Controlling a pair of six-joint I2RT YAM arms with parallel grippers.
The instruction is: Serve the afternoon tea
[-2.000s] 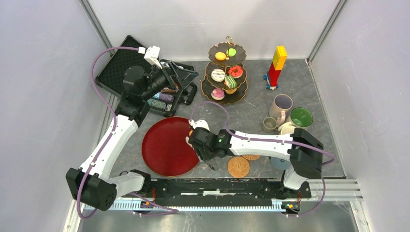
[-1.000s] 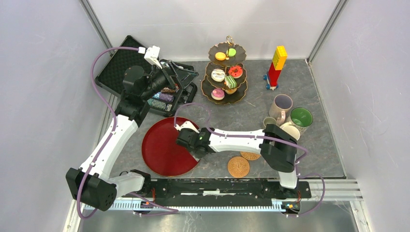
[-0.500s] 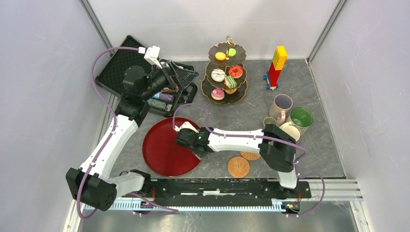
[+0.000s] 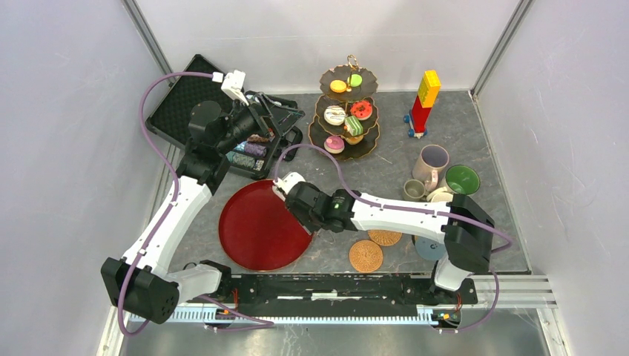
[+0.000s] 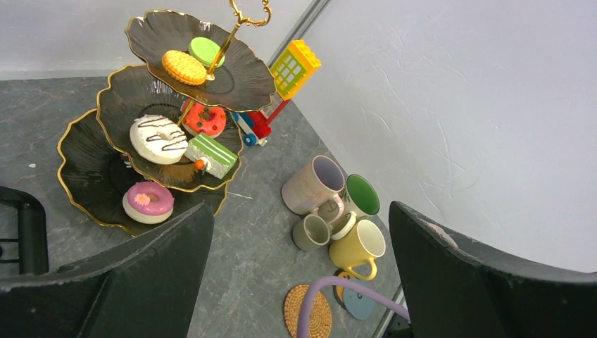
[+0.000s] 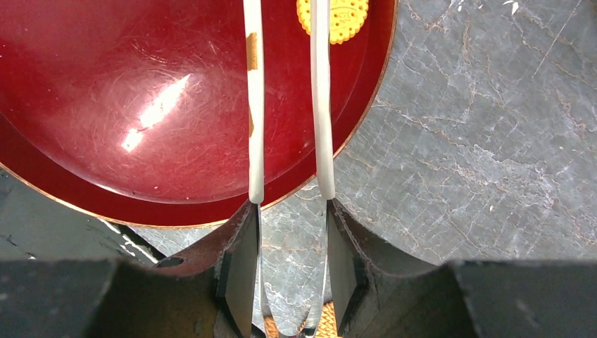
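My right gripper has the tongs' arm [image 6: 320, 28] across the yellow biscuit, which sticks out past it, so I should open, retreat and bring both arms around the biscuit [image 6: 346, 20].
My right gripper [image 6: 291, 208] is shut on the metal tongs [image 6: 253, 105], whose two white arms reach out over the round red tray [image 6: 105, 105]. A yellow biscuit [image 6: 345, 17] lies near the tray's rim, with the right tong arm crossing over it; the tong tips are out of frame. From above, the right gripper [image 4: 308, 215] sits at the tray's [image 4: 252, 230] right edge. My left gripper [image 5: 299, 211] hangs open and holds nothing, high over the back left [image 4: 278, 111]. The three-tier stand [image 4: 369, 141] carries donuts, macarons and a cake.
Lilac [image 4: 432, 159], green-lined [image 4: 461, 179] and small grey [image 4: 413, 190] mugs cluster at the right. Woven coasters [image 4: 366, 256] and a blue one [image 4: 430, 250] lie near the front. A red-and-yellow block tower [image 4: 424, 100] stands at the back right, an open black case [image 4: 178, 104] at the back left.
The right arm's elbow swung out to the right and its gripper shifted from over the tray to the tray's right edge. Its jaws have narrowed. The left arm has not moved.
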